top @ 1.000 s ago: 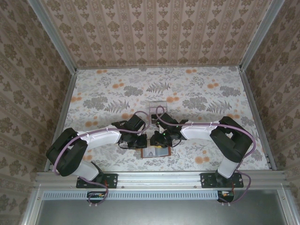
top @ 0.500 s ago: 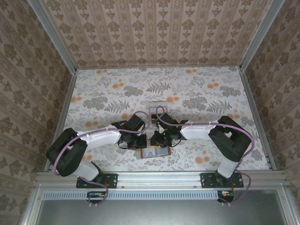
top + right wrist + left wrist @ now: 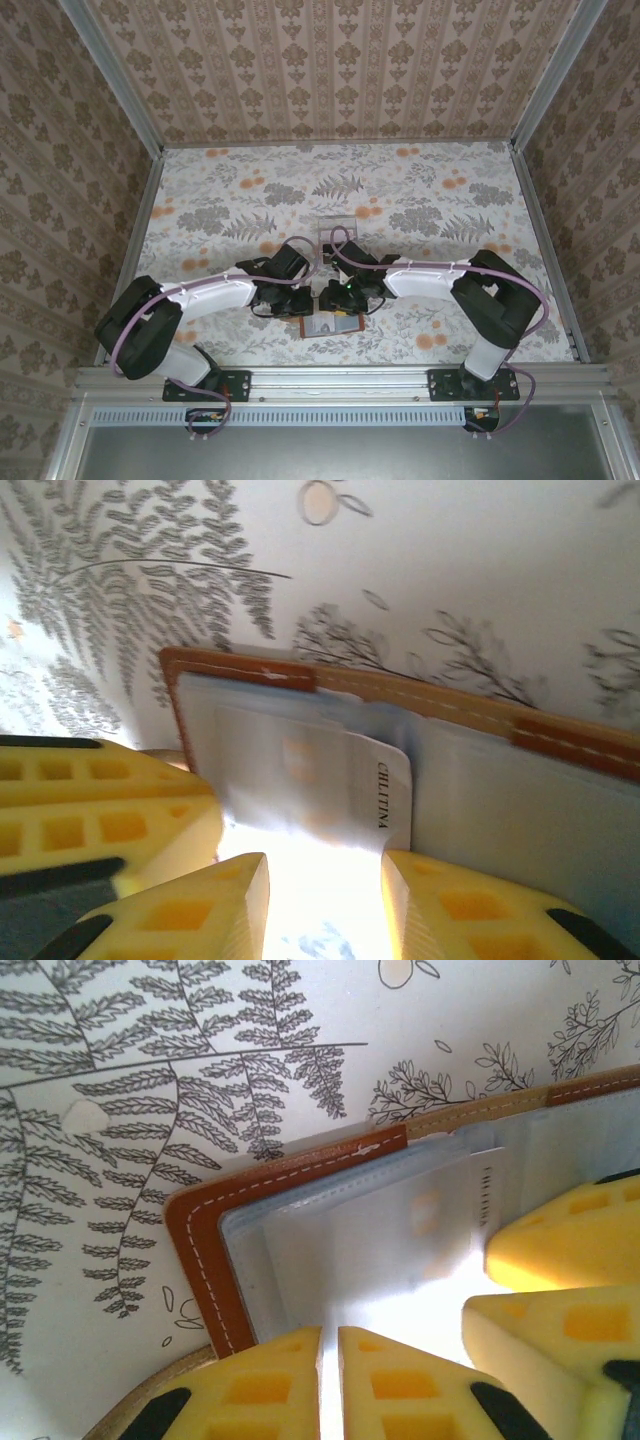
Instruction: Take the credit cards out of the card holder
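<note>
The credit card's flat side [image 3: 310, 790] is under both fingers of my right gripper. My right gripper should move over to straddle the credit card's printed edge [image 3: 408, 805] and pinch there.
The card holder [image 3: 336, 323] lies open on the table near the front edge, brown rim [image 3: 200, 1250] round a grey-blue lining. A silvery credit card [image 3: 330, 780] printed with dark letters sticks partly out of a pocket. My right gripper [image 3: 325, 905] is open, its yellow fingers standing over that card's near end, which is lost in glare. My left gripper [image 3: 330, 1365] is shut, fingertips almost touching, pressed on the lining near the holder's left corner. In the top view both grippers meet over the holder, the left gripper [image 3: 303, 300] and the right gripper [image 3: 335, 294] side by side.
A small clear plastic box [image 3: 333, 228] stands on the floral tabletop just behind the arms. The table's metal front rail [image 3: 340, 378] runs close to the holder. Patterned walls close in the left, right and back.
My right gripper's jaws have spread wider over the card. Both arms have hardly shifted, and the holder stays where it was.
</note>
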`<control>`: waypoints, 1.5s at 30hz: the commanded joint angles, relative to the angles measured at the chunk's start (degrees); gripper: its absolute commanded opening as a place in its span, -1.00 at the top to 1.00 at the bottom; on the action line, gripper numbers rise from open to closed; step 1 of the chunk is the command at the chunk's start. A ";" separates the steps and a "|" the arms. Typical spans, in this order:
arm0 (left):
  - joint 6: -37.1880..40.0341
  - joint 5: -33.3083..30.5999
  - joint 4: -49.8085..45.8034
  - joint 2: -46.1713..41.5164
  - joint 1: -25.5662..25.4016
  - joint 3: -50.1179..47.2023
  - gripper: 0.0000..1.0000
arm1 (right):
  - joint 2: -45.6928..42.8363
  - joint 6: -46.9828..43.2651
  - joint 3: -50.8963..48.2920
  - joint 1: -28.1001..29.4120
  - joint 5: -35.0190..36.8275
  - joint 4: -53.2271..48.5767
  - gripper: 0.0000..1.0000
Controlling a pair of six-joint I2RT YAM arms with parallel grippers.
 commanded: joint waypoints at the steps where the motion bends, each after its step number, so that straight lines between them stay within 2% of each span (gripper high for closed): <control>1: -0.09 -0.99 -2.24 -0.89 -0.30 -0.13 0.74 | -1.45 -1.83 1.31 0.19 4.01 -8.08 0.26; 13: -0.45 -0.05 -2.10 -0.84 -1.20 3.75 0.81 | -5.67 -1.33 -0.76 -0.90 2.63 -5.50 0.28; 18: -0.54 0.68 -1.34 1.75 -2.24 5.57 0.81 | -4.16 -2.61 -1.59 -1.40 1.05 -4.88 0.30; 24: -0.19 -0.84 -2.59 4.43 -2.74 5.84 0.83 | -3.65 -1.69 -2.84 -1.45 -2.69 0.99 0.33; 36: -0.01 -2.31 -3.86 3.74 -2.71 4.69 0.84 | 1.49 -1.18 -1.50 -1.39 -3.61 2.68 0.33; 45: 0.02 -2.23 -3.75 3.74 -2.76 4.51 0.84 | 0.41 0.62 -1.87 -1.36 -6.33 7.49 0.33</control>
